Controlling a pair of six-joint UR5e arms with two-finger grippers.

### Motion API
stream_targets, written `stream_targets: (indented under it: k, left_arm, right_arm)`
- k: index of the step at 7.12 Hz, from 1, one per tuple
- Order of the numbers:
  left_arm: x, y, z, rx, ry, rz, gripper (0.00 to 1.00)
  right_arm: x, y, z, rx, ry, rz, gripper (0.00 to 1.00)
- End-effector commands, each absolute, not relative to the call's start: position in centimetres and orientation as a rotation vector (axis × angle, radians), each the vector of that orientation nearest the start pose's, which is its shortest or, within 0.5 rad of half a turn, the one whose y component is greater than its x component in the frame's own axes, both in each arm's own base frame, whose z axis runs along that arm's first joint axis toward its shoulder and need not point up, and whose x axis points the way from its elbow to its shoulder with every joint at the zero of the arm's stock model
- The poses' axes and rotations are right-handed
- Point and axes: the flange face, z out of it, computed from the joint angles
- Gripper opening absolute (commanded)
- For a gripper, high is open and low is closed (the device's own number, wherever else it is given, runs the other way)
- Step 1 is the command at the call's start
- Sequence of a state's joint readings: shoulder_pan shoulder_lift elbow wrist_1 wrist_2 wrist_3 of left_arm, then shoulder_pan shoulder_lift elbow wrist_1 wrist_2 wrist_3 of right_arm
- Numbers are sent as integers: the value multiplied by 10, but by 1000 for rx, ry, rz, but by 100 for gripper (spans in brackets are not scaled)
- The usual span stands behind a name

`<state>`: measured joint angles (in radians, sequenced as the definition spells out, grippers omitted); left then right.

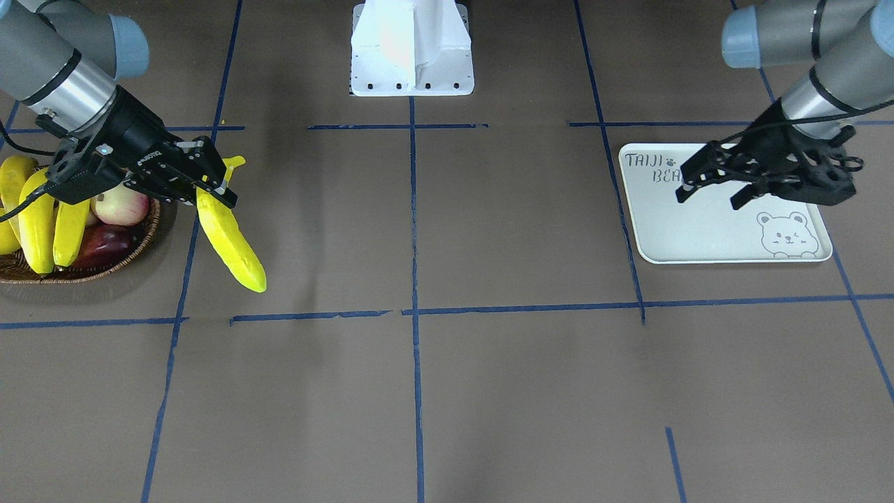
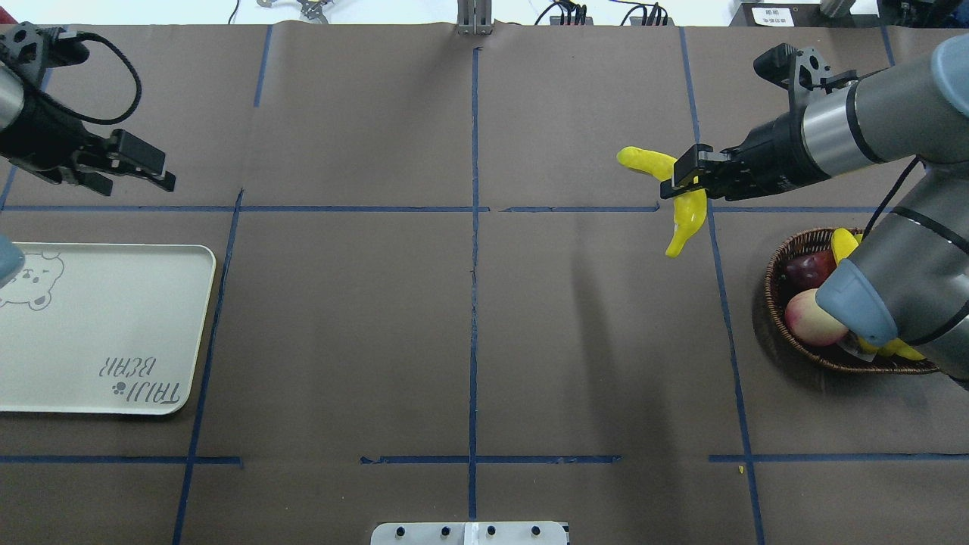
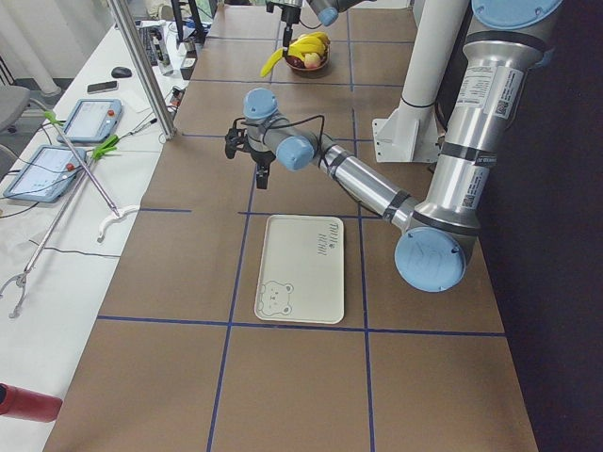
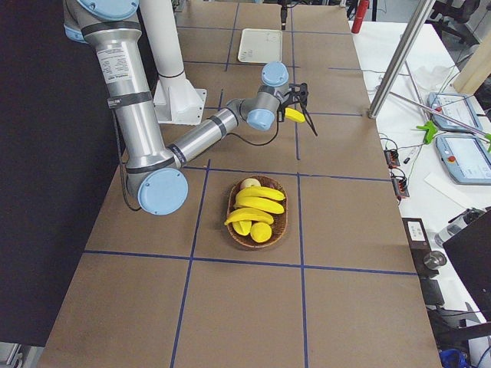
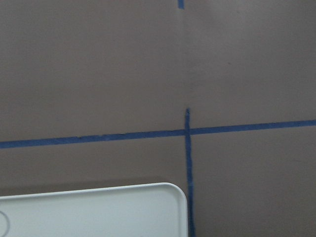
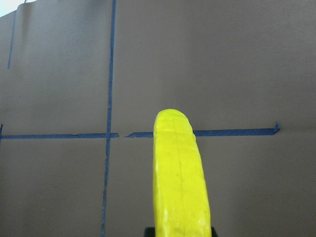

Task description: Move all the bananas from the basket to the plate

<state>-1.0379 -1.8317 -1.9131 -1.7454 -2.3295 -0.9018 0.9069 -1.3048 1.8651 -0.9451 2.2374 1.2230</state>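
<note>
The banana's long end [image 1: 234, 243] sticks out free of my right gripper, so my open left gripper should keep moving toward that end [image 1: 248, 270] until its fingers surround it.
My right gripper [image 1: 209, 192] is shut on a long yellow banana [image 1: 230, 241] and holds it above the table, just beside the basket [image 1: 84, 271]. The banana hangs down from the jaws in the overhead view [image 2: 685, 216] and shows at the bottom middle of the right wrist view [image 6: 180, 182]. Three more bananas [image 1: 38, 223] lie in the brown wicker basket [image 2: 780, 257]. The cream plate [image 1: 698, 230] with the bear print is bare [image 2: 98, 318]. My left gripper [image 1: 709, 197] is open and empty, hovering by the plate's far edge [image 2: 163, 170].
A pink-yellow round fruit [image 1: 122, 206] and a dark red fruit [image 1: 105, 244] also lie in the basket. The robot's white base [image 1: 412, 63] stands at the table's middle edge. Blue tape lines cross the brown table. The plate's corner [image 5: 98, 212] shows in the left wrist view.
</note>
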Motion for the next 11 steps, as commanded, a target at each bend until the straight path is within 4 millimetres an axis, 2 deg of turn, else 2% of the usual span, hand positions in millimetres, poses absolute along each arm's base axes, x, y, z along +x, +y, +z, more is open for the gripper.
stream_targets:
  k: [1,2,3,4,5,6,7,8,11]
  left_arm:
    - [299,-489,241,-62,1134,-188,100]
    - [311,-485,211,-149,1183,-321,100]
    - [328,-471,192,-189,1256,-340,100]
    - [343,-464,171,-241,1307,-376,100]
    - [347,-466,152,-304,1332,-452,100]
    - [352,-470,139,-340,1370,-494,100]
    - [368,-477,133,-343,1405,-581,100]
    - [393,-476,130,-322,1409,-631,100]
    - [413,-486,145,-331,1368,-653,100]
  right_arm:
    - [-317,-484,288,227,-1343,113,0]
    - [-344,-481,276,263,-1383,115,0]
    - [-366,-467,266,301,-1422,117,0]
    - [-383,-463,244,327,-1474,89,1]
    - [-392,-453,229,353,-1538,86,1]
    - [-410,-432,222,352,-1613,119,1]
    - [-434,-410,218,381,-1641,146,1]
    - [-448,-394,213,384,-1652,147,2]
    - [-452,-387,209,430,-1646,86,3]
